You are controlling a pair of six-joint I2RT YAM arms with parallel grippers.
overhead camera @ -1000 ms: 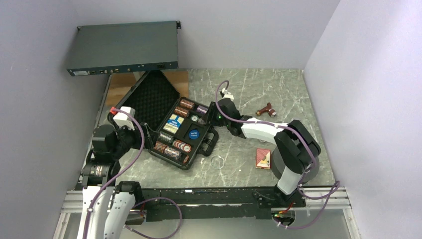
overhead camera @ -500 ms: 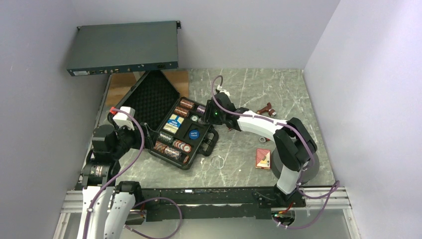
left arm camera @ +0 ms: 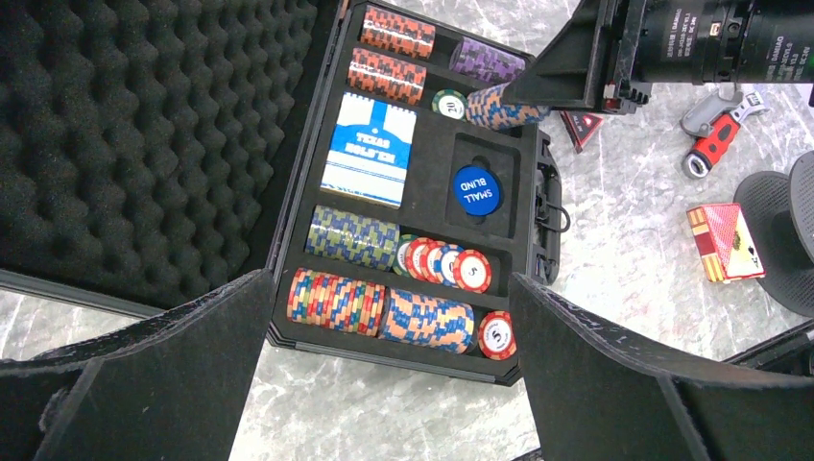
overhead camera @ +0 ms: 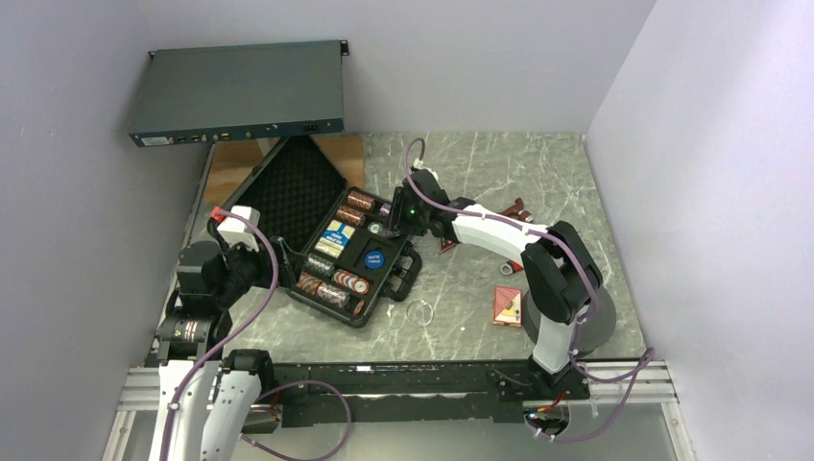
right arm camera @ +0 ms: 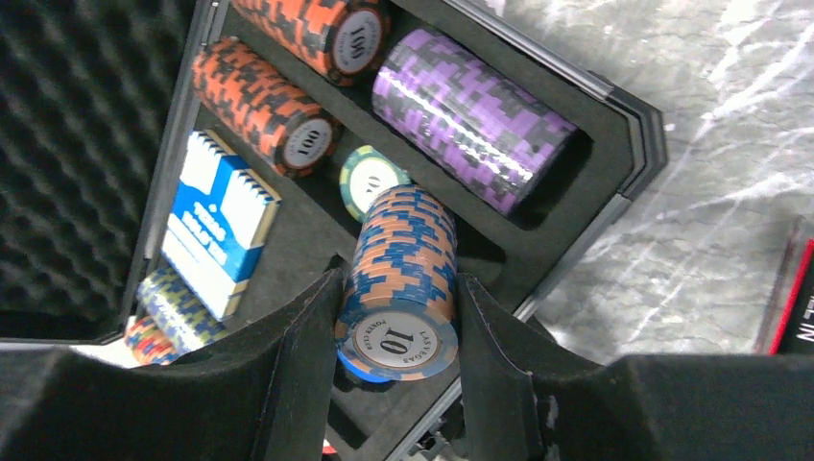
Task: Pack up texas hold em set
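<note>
Next, I open my right gripper, back it off, and then push the roll's numbered end (right arm camera: 397, 341) toward the slot with closed fingers, because the orange-and-blue roll lies at a slant across its slot (right arm camera: 480, 254).
The black case (overhead camera: 328, 306) lies open left of centre, its foam lid (overhead camera: 298, 187) leaning back. It holds rolls of striped chips, a blue card box (left arm camera: 370, 149) and a blue disc (left arm camera: 476, 190). My right gripper (right arm camera: 398, 327) is shut on a roll of orange-and-blue chips (right arm camera: 403, 279) and holds it over the case's far right end, beside a purple roll (right arm camera: 475, 120). From above the right gripper (overhead camera: 386, 223) is over that end. My left gripper (left arm camera: 384, 384) is open and empty above the case's near edge. A red card box (overhead camera: 508, 304) lies on the table to the right.
A dark-grey rack unit (overhead camera: 240, 91) sits at the back left. A red-handled wrench (overhead camera: 514, 213) and a small red-and-black piece (overhead camera: 448, 245) lie right of the case. A clear ring (overhead camera: 418, 312) lies on the table in front of the case.
My right arm has moved only slightly, keeping its gripper over the case's far right end. The left arm has not moved.
</note>
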